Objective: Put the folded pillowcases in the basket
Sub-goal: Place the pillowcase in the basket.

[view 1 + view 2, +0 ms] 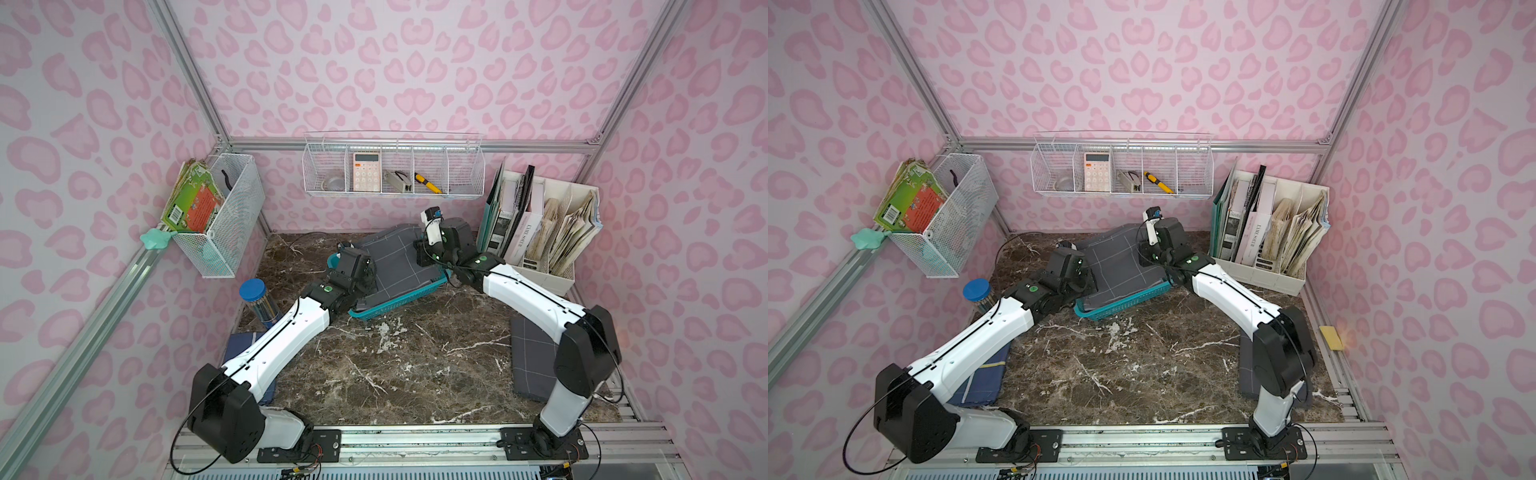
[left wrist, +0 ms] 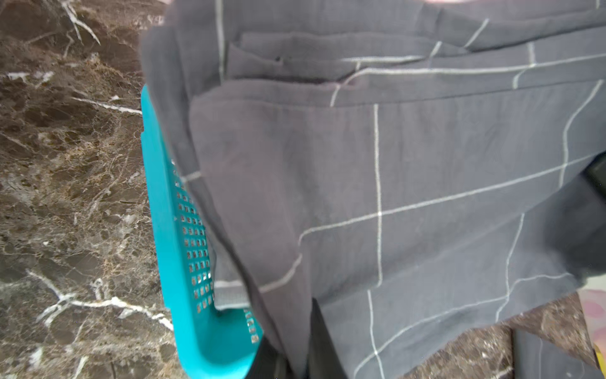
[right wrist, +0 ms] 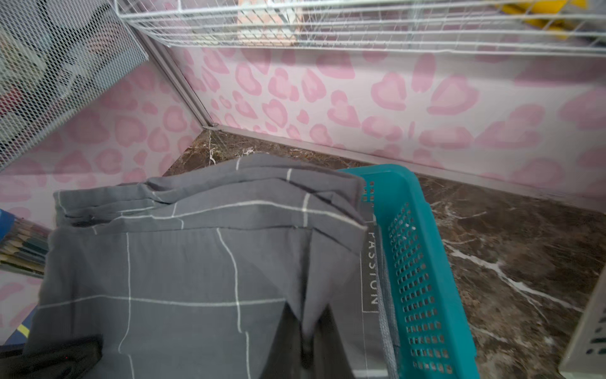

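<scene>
The pillowcase's pinched fold (image 3: pixel 313 256) hangs just inside the basket's side (image 3: pixel 417 287). My right gripper should keep lowering it until the pillowcase lies in the basket, then let go.
The folded pillowcase (image 1: pixel 401 257) (image 1: pixel 1121 262) is dark grey with thin white grid lines. It lies tilted over the teal basket (image 1: pixel 399 298) (image 1: pixel 1125 305) at the back middle of the table, with its far edge past the far rim. My left gripper (image 2: pixel 305 347) is shut on the pillowcase's (image 2: pixel 393 170) near left corner, beside the basket's perforated wall (image 2: pixel 183 249). My right gripper (image 3: pixel 306 344) is shut on a pinched fold of the pillowcase (image 3: pixel 183 269) at its right side, next to the basket's wall (image 3: pixel 416 269). In both top views the wrists hide the fingertips.
A second grey checked cloth (image 1: pixel 534 357) lies under the right arm and a blue one (image 1: pixel 241 345) under the left arm. A blue-lidded pencil jar (image 1: pixel 255 299) stands at the left and a white file organiser (image 1: pixel 540 232) at the back right. Wire baskets (image 1: pixel 392 166) hang on the walls.
</scene>
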